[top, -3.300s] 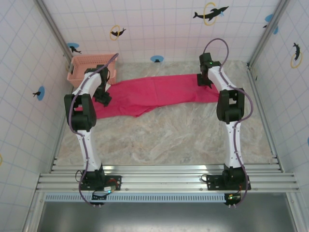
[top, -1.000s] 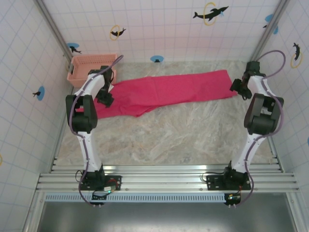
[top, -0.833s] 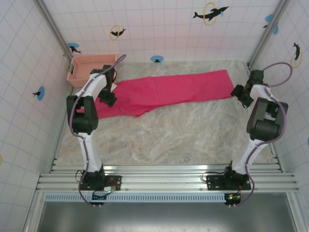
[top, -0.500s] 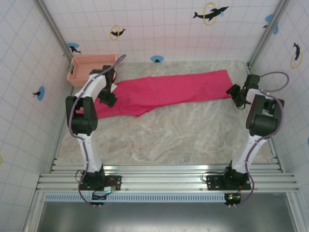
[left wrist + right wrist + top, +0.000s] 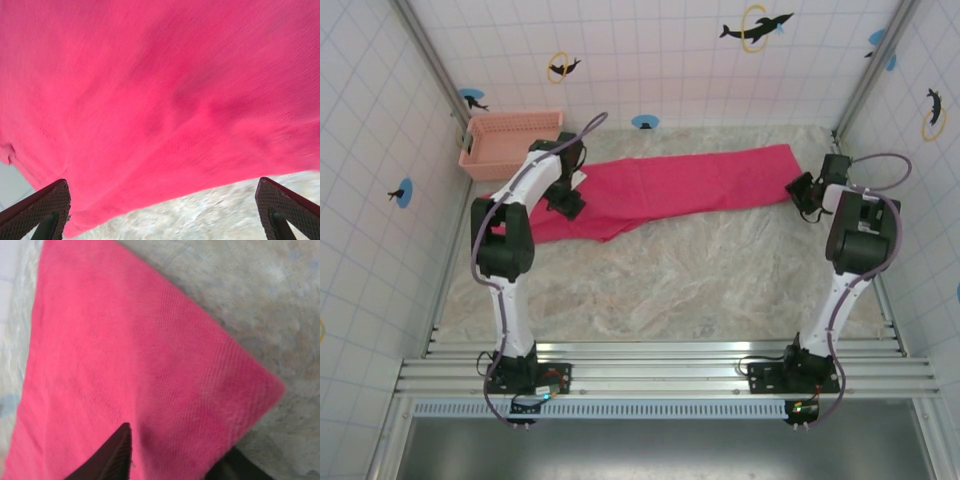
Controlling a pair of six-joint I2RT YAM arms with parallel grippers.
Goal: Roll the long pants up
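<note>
My left gripper is hovering over the waist part (image 5: 604, 194) where the leg ends (image 5: 781, 176) have to land. It should move away while my right gripper folds the leg ends over.
The long pants (image 5: 670, 185) lie flat across the back of the table, bright magenta-red, waist end to the left and leg ends to the right. My left gripper (image 5: 566, 197) hovers over the waist part. In the left wrist view it (image 5: 160, 215) is open, its fingers (image 5: 37, 210) wide apart above the fabric (image 5: 150, 100) and its near edge. My right gripper (image 5: 803, 190) is at the leg end. In the right wrist view it (image 5: 175, 465) is open, with one finger (image 5: 112, 455) over the fabric corner (image 5: 150, 365) and the other beside its edge.
A pale pink lattice basket (image 5: 510, 140) stands at the back left corner, close to the left arm. Tiled walls close in the table (image 5: 670, 290) on three sides. The marbled surface in front of the pants is bare.
The left gripper has slid right, away from the basket and further over the pants. The right gripper has moved out toward the right wall to the leg end.
</note>
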